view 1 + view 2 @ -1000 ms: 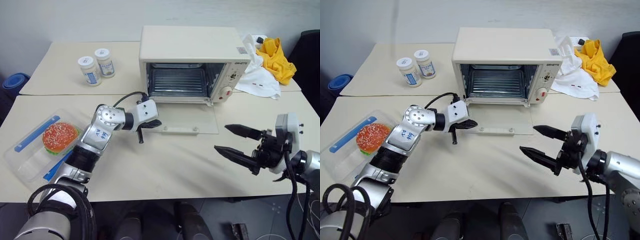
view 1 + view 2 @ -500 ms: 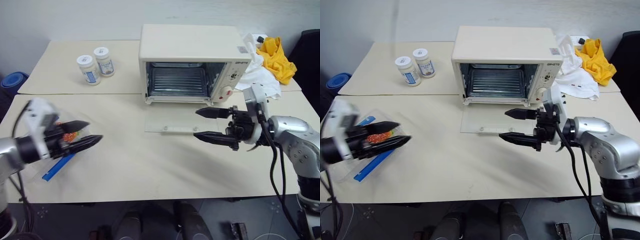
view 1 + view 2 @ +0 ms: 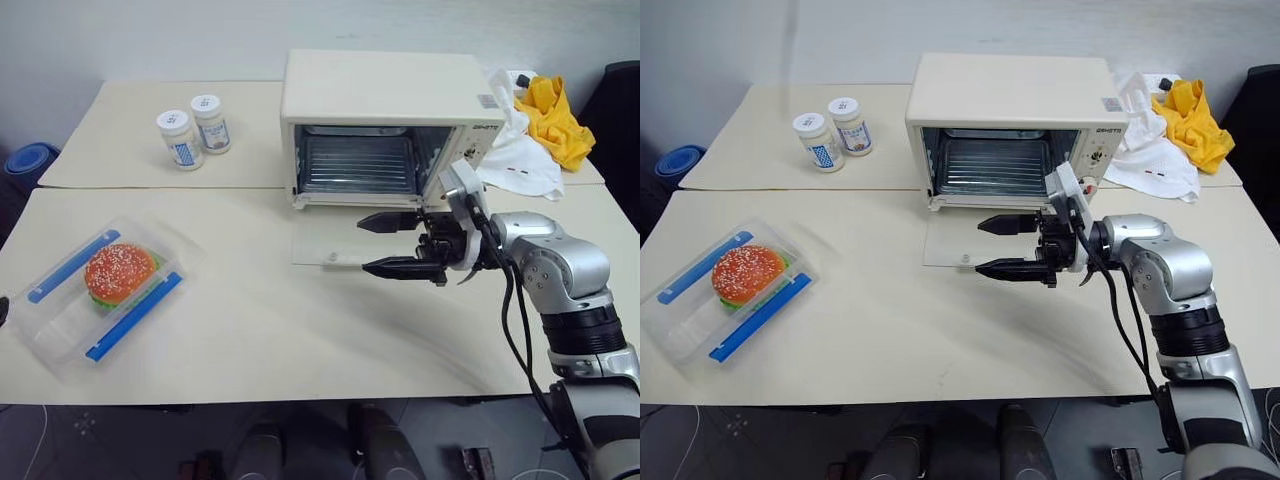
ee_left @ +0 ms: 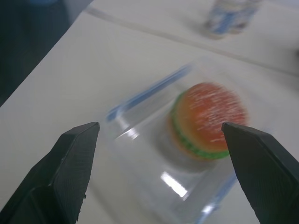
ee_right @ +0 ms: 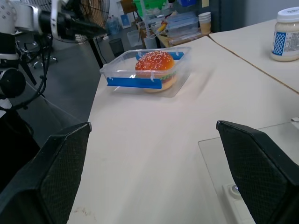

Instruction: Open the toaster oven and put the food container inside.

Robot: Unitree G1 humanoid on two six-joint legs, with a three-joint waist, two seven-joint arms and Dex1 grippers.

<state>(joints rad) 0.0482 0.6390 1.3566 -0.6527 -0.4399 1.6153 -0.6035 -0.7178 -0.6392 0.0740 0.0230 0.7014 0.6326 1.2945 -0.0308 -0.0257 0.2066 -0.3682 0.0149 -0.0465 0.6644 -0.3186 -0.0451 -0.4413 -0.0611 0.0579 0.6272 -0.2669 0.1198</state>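
My gripper will push the food container (image 3: 100,288) from the front, and the container will slide all the way inside, because the glass door (image 3: 335,237) lies flat in front of the open wire rack.
The cream toaster oven (image 3: 385,95) stands at the back of the table. Its glass door (image 3: 325,246) lies folded down flat, and the wire rack (image 3: 358,165) shows inside. The food container (image 3: 100,297), a clear box with blue clips and a burger in it, rests near the table's left front. My right gripper (image 3: 363,246) hovers open over the lowered door and points left toward the container (image 5: 147,72). My left gripper (image 4: 160,127) is open at the far left, aimed at the container (image 4: 140,140) with a gap in between. Nothing is held.
Two white-lidded jars (image 3: 193,130) stand at the back left. White and yellow cloths (image 3: 540,130) lie to the right of the oven. A blue object (image 3: 25,165) sits on the floor beyond the left table edge.
My left arm swung from the oven door out to the far left, leaving the head views, and its fingers opened. My right gripper moved left and forward over the lowered door, staying open.
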